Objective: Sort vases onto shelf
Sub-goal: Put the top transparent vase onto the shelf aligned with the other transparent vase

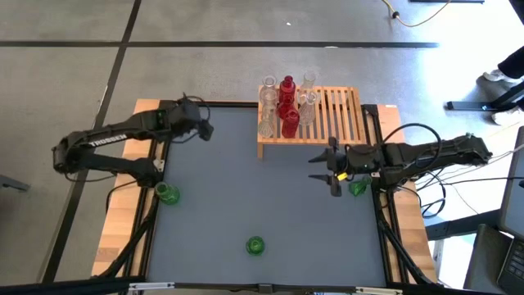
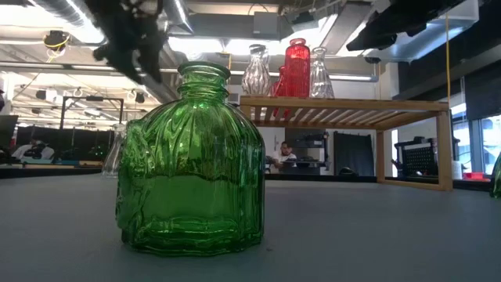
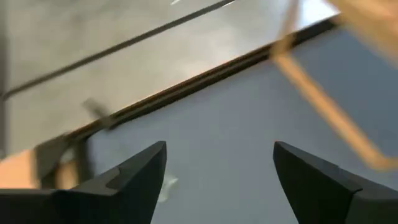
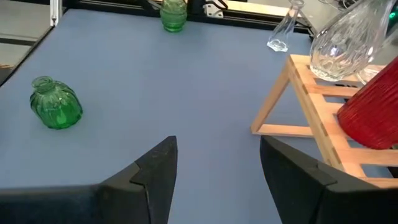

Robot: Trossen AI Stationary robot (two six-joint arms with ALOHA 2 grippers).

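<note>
The clear vase is upright and free of the shelf, so the robot's open left gripper should go on toward the vase's neck until it has one finger on each side of it.
The shelf stands at the table's far edge, right of centre. Red vases and clear vases stand crowded on its left end. One clear vase stands on the table at its far left corner, under my left gripper. Three green vases rest upright on the table: at the left, near the front edge, and at the right. My left gripper hangs open over the table's far left corner. My right gripper hangs open just in front of the shelf, beside the right green vase. Neither holds anything.
The table's dark mat lies bare between the three green vases. The shelf's right half carries nothing. Pale wooden table edges and dark frame rails border the mat. Cables trail off at the right.
</note>
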